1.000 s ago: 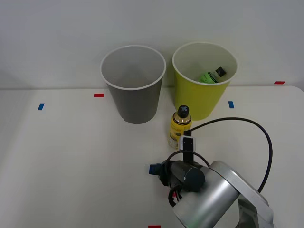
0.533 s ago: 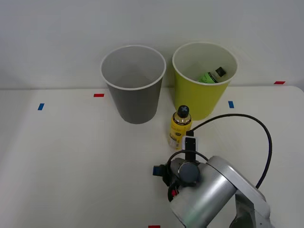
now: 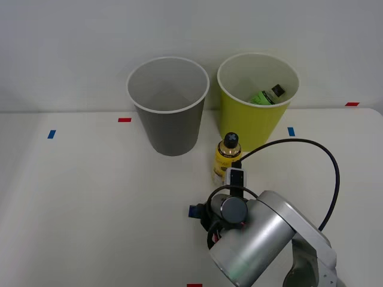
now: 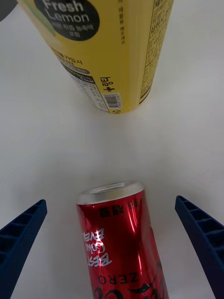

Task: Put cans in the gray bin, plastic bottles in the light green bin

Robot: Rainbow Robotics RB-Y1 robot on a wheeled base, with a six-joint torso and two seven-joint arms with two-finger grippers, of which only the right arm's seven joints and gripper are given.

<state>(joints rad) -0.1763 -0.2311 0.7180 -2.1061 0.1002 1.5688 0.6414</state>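
Note:
The white lettering [image 4: 98,247] is upside down. So I expect the red can [image 4: 123,244] to come up with its closed base on top when I lift it.
A red can [image 4: 123,238] with white lettering lies on its side on the white table, its silver end pointing at the yellow bottle [image 4: 107,46]. My right gripper [image 4: 111,203] is open, with one blue finger [image 4: 21,238] on each side of the can and not touching it. In the front view the gripper [image 3: 196,210] is low at the table under the silver wrist, which hides the can. The gray bin [image 3: 167,104] stands at the back. Beside it on the right is the light green bin [image 3: 248,122], with a small green plastic bottle [image 3: 266,94] inside.
The yellow black-capped bottle [image 3: 227,158] stands upright just ahead of my gripper, in front of the gap between the two bins. A black cable [image 3: 326,161] loops over the right of the table. Small red and blue tape marks dot the tabletop.
My wrist has shifted slightly and risen a little. The bins and bottles have not moved.

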